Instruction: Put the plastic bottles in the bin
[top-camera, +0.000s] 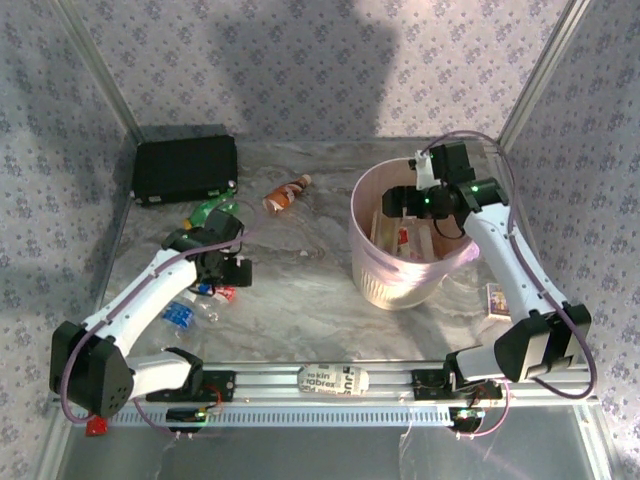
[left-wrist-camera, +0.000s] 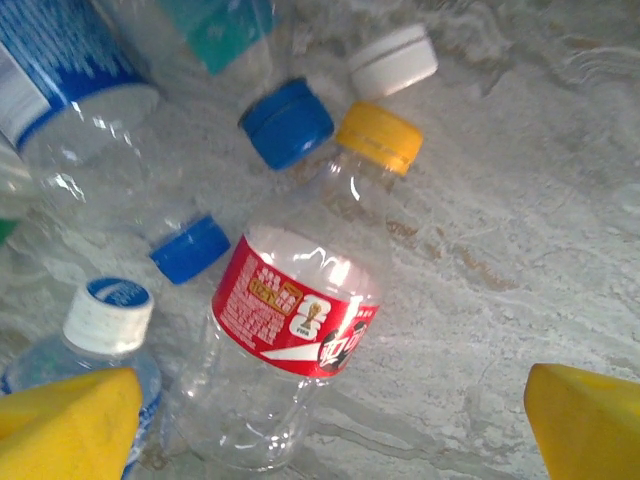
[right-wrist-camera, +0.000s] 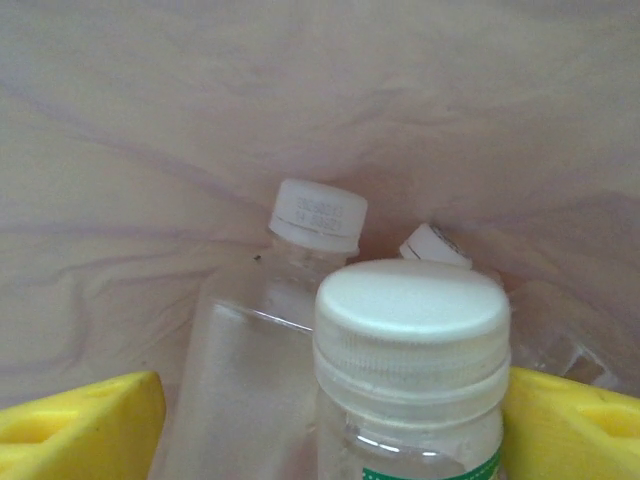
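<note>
I expect the clear bottle to come free alone when I lift it, because the blue caps lie beside it and the bottle's red label is uncovered.
My left gripper is open over a heap of plastic bottles at the table's left. Between its yellow fingers lies a clear bottle with a red label and a yellow cap, untouched. Blue-capped and white-capped bottles lie around it. My right gripper hangs inside the pink bin, jaws open. A white-capped bottle with a green label stands between them against the right finger, with a gap to the left one. More clear bottles lean on the bin wall behind.
A flat black case sits at the back left. Near it lie a green bottle and an orange-labelled bottle. A small card lies right of the bin, a printed strip on the front rail.
</note>
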